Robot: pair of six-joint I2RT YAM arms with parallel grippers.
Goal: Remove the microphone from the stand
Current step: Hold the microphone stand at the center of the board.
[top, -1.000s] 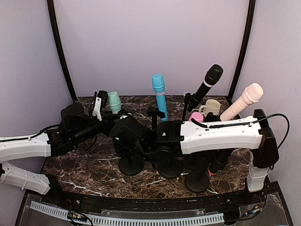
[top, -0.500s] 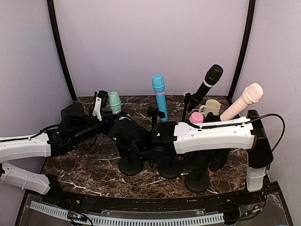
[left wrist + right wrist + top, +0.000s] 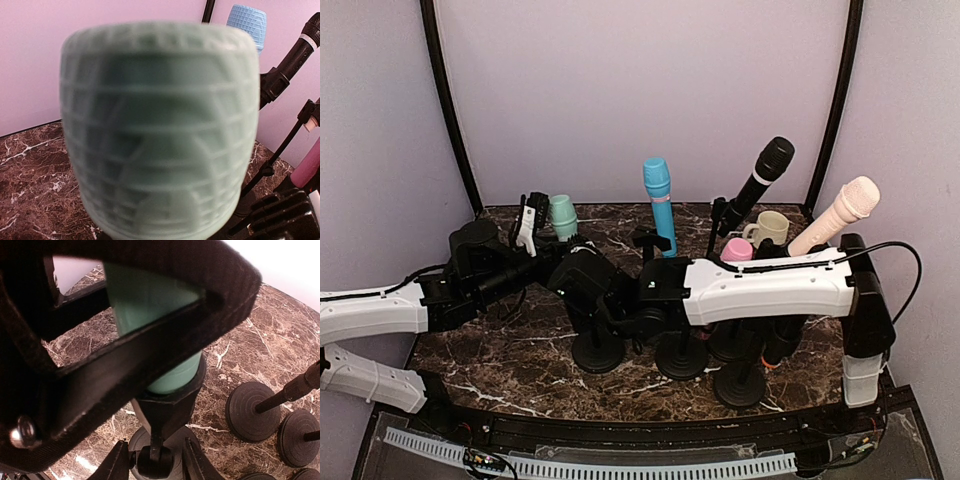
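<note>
The pivot joint is between the open fingers of my right gripper, so that gripper should clamp the neck under the clip before my left gripper lifts the mint green microphone.
The mint green microphone sits tilted in the clip of its black stand at the left of the table. Its meshed head fills the left wrist view. My left gripper is at the microphone's body; in the right wrist view a black finger bar lies across the mint body, and it looks shut on it. My right gripper is low on the stand, open, with a finger on each side of the pivot joint under the clip.
Blue, black and pale pink microphones stand on their own stands to the right. A cream mug sits behind them. Round stand bases crowd the marble table beside my right gripper.
My right arm has moved left, bringing its gripper in around the mint microphone's stand. The left arm and the microphone have not moved.
</note>
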